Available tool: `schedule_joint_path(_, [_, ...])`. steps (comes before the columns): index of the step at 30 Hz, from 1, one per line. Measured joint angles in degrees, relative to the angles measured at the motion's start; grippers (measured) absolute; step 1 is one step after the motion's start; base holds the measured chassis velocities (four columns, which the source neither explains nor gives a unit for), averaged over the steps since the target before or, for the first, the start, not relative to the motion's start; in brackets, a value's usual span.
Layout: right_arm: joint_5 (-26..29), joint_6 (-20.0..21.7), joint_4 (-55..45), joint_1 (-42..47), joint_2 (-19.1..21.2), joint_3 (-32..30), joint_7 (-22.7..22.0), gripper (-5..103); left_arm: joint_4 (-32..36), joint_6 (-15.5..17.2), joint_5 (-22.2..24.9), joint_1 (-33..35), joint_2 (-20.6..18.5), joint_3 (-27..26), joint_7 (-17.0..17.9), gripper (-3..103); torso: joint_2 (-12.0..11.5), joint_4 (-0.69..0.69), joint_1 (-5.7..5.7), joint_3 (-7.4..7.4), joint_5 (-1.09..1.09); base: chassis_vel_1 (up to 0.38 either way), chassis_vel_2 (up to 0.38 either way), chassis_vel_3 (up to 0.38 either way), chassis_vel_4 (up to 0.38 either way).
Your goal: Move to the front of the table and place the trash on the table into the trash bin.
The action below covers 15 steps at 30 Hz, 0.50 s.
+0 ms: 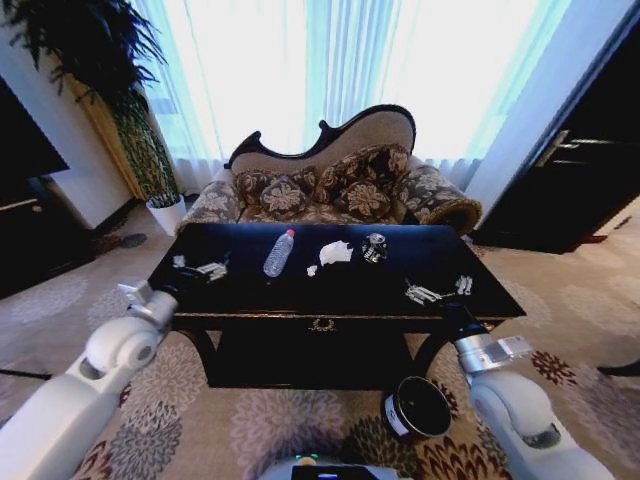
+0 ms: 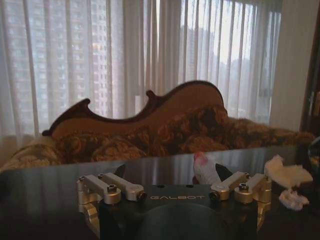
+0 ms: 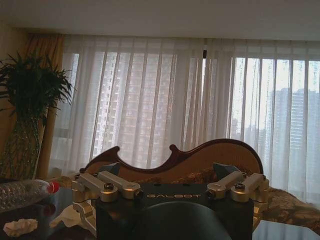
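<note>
The clear bottle should turn out to be empty when the robot lifts it, because the see-through body shows one even tone from base to red cap.
The dark glossy table stands right in front of me. On it lie a clear bottle with a red cap, a white tissue wad, a tiny white scrap and a crumpled silvery-dark can. My left gripper hovers open over the table's left part, its jaws spread wide. In the left wrist view the left gripper faces the bottle, with the tissue off to one side. My right gripper is open over the right front part. The right wrist view shows the right gripper and the bottle. The black trash bin stands on the carpet by the table's right front leg.
A patterned sofa stands directly behind the table. A potted plant is at the back left, a black low cabinet at the left and a dark door at the right. Patterned carpet lies in front.
</note>
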State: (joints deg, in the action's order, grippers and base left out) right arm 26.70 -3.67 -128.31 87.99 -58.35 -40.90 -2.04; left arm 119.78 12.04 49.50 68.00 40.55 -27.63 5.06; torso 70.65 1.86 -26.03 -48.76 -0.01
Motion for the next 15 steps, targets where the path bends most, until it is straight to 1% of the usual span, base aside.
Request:
schedule_joint_path(3, [0.04, 0.00, 0.10, 0.09, -0.08, -0.13, 0.00, 100, -1.06, 0.03, -0.14, -2.36, -0.05, 2.83, 0.01, 98, 0.00, 0.00, 0.02, 0.00, 0.00, 0.000, 0.000, 0.000, 0.000])
schedule_joint_path(5, [0.04, 0.00, 0.11, 0.10, -0.10, -0.16, 0.00, 100, -1.28, 0.03, -0.15, -2.99, -0.13, 3.46, 0.01, 98, 0.00, 0.00, 0.02, 0.01, 0.00, 0.000, 0.000, 0.000, 0.000])
schedule_joint_path(9, [0.07, 0.05, 0.03, -0.01, -0.32, -0.07, 0.00, 100, -2.77, 0.12, 0.26, -7.91, -0.34, 8.50, 0.63, 100, 0.00, 0.00, 0.03, 0.01, 0.01, 0.000, 0.000, 0.000, 0.000])
schedule_joint_path(10, [0.07, 0.05, 0.03, -0.01, -0.32, -0.07, 0.00, 100, -2.77, 0.12, 0.26, -7.91, -0.34, 8.50, 0.63, 100, 0.00, 0.00, 0.03, 0.01, 0.01, 0.000, 0.000, 0.000, 0.000])
schedule_joint_path(14, [0.07, 0.12, -0.04, -0.03, -0.41, -0.05, -0.02, 100, -4.57, 0.13, 0.29, -11.38, -0.02, 13.24, 0.71, 100, 0.00, 0.00, 0.02, 0.00, 0.01, 0.000, 0.000, 0.000, 0.000])
schedule_joint_path(15, [0.07, 0.12, -0.04, -0.03, -0.41, -0.05, -0.02, 100, -4.57, 0.13, 0.29, -11.38, -0.02, 13.24, 0.71, 100, 0.00, 0.00, 0.02, 0.00, 0.01, 0.000, 0.000, 0.000, 0.000])
